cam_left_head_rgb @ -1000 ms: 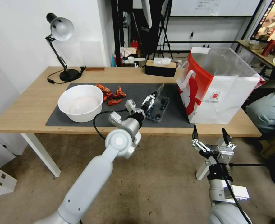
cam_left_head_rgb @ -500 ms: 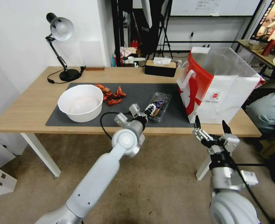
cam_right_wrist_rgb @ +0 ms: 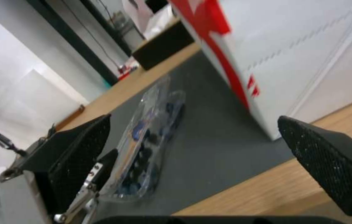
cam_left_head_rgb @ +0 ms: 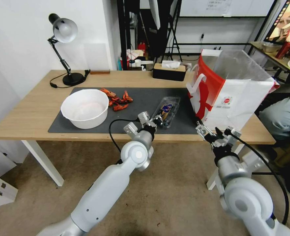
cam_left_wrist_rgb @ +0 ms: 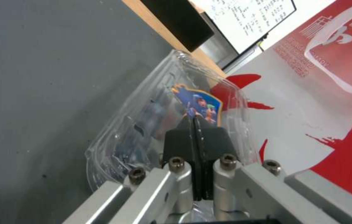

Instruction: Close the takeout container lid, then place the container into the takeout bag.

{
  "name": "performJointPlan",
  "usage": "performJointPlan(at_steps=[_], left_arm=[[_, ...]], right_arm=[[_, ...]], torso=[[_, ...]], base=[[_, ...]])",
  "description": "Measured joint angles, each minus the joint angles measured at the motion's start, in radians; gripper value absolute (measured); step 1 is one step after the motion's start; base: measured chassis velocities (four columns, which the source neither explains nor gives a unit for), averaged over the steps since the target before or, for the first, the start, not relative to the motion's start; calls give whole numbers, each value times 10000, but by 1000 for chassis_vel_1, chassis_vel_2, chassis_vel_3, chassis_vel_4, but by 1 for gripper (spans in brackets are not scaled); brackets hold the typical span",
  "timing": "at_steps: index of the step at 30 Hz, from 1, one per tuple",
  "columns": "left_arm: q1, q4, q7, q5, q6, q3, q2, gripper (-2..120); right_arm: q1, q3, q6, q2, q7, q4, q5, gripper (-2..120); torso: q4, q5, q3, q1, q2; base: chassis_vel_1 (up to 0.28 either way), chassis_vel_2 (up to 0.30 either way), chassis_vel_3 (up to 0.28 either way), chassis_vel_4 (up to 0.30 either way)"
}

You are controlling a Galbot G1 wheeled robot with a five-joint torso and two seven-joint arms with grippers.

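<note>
The takeout container (cam_left_head_rgb: 168, 112) has the lid (cam_left_head_rgb: 166, 108) folded down over the dark berries, so I expect it to keep them inside when I raise it tipped on end.
The takeout container (cam_left_head_rgb: 166, 112) lies on the dark mat (cam_left_head_rgb: 135, 98) with dark berries showing through it. Its lid (cam_left_wrist_rgb: 184, 90) is folded down flat, the orange-and-blue sticker (cam_left_head_rgb: 166, 108) facing up. My left gripper (cam_left_head_rgb: 156, 120) is shut, its fingertips (cam_left_wrist_rgb: 185, 132) resting on the lid at the container's near end. The takeout bag (cam_left_head_rgb: 231, 91) stands open just right of the container, its red side panel (cam_left_wrist_rgb: 342, 93) toward it. My right gripper (cam_left_head_rgb: 216, 131) is open at the table's front edge, below the bag; its wrist view shows the container (cam_right_wrist_rgb: 151, 146) and the bag (cam_right_wrist_rgb: 300, 62) ahead.
A big white bowl (cam_left_head_rgb: 85, 108) sits on the mat's left half with orange-red pieces (cam_left_head_rgb: 117, 98) to its right. A desk lamp (cam_left_head_rgb: 66, 49) and a black tissue box (cam_left_head_rgb: 169, 72) stand at the table's back. A seated person (cam_left_head_rgb: 282, 114) is at the far right.
The lid swung from upright down onto the container. My left gripper followed it down and shut. The right arm moved forward toward the table's front edge by the bag.
</note>
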Motion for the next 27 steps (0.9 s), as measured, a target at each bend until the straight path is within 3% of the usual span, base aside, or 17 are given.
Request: performJointPlan(at_steps=[2,10,27], left_arm=[[-37,47,3,218,4,84,19,0],[-83,186,33,649,12,227,21,0],[-94,216,36,744,13,239,177,0]], right_arm=[[931,-243,-306,-48,574,-406,1200,100],[2502,-733,-674,17,1421,-1281,2630,100],[4575,-1882,-1131,386,1668,-3289,3490,100]], torso=[[3,0,0,0,-1],[1,-2,1,1,1],[0,-2,1,2,1]], base=[[0,0,0,0],[0,0,0,0],[0,0,0,0]])
